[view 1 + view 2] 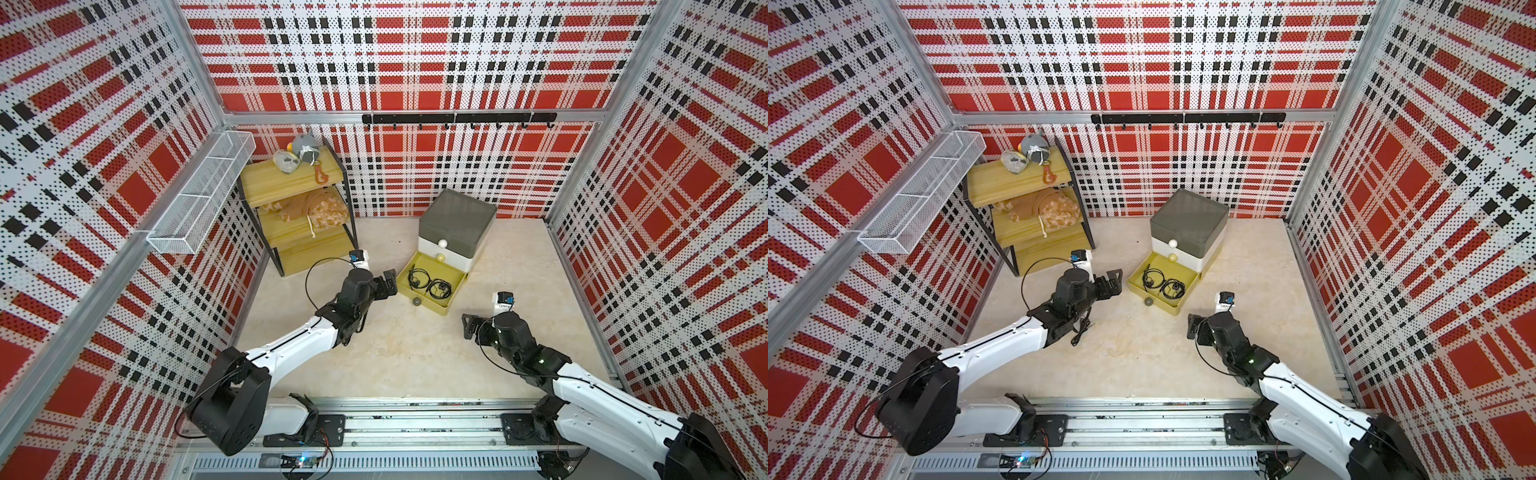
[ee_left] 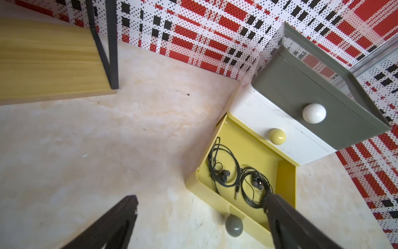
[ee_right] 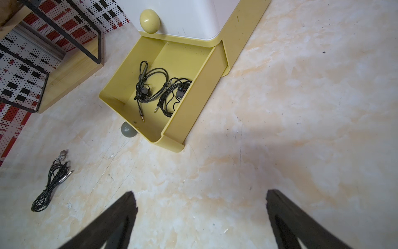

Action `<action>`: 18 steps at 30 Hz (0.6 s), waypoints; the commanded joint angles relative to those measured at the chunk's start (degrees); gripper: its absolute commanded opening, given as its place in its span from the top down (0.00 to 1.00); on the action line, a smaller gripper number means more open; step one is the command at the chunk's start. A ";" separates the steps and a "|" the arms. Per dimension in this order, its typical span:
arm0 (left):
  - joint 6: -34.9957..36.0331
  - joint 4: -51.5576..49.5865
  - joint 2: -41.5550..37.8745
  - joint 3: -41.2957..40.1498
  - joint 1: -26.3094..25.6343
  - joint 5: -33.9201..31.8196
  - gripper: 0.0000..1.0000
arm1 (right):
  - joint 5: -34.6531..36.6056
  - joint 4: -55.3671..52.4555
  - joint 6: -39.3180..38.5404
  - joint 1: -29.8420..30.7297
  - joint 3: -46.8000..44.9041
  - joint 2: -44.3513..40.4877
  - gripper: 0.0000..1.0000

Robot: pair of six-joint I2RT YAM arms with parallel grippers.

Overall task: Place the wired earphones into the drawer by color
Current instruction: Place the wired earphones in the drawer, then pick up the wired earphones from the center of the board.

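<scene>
The loose black earphones (image 3: 54,175) lie clear of the yellow drawer, so the robot's left gripper should keep moving toward their bundled cable (image 3: 44,193) until its fingers close around it.
The drawer (image 1: 459,216) is a small cabinet, dark grey on top and white in the middle. Its mustard yellow bottom drawer (image 3: 193,92) is pulled out, grey knob (image 2: 234,225) forward. Two black wired earphones (image 2: 221,170) (image 2: 256,185) lie coiled inside it, seen also in both top views (image 1: 417,277) (image 1: 1173,289). A third black bundle (image 3: 51,183) lies on the floor beneath my left arm (image 1: 1080,328). My left gripper (image 2: 199,197) is open and empty over the drawer's left front corner (image 1: 390,282). My right gripper (image 3: 201,193) is open over bare floor, right of the drawer (image 1: 467,326).
A yellow wooden shelf rack (image 1: 291,178) with plush toys stands at the back left. A white wire basket (image 1: 199,195) hangs on the left wall and a black hook rail (image 1: 457,118) on the back wall. Plaid walls close three sides.
</scene>
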 commanded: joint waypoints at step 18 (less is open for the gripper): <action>-6.32 -12.61 -9.93 -12.14 2.72 -0.75 0.01 | 0.48 0.34 -0.23 -0.17 0.32 -0.97 0.00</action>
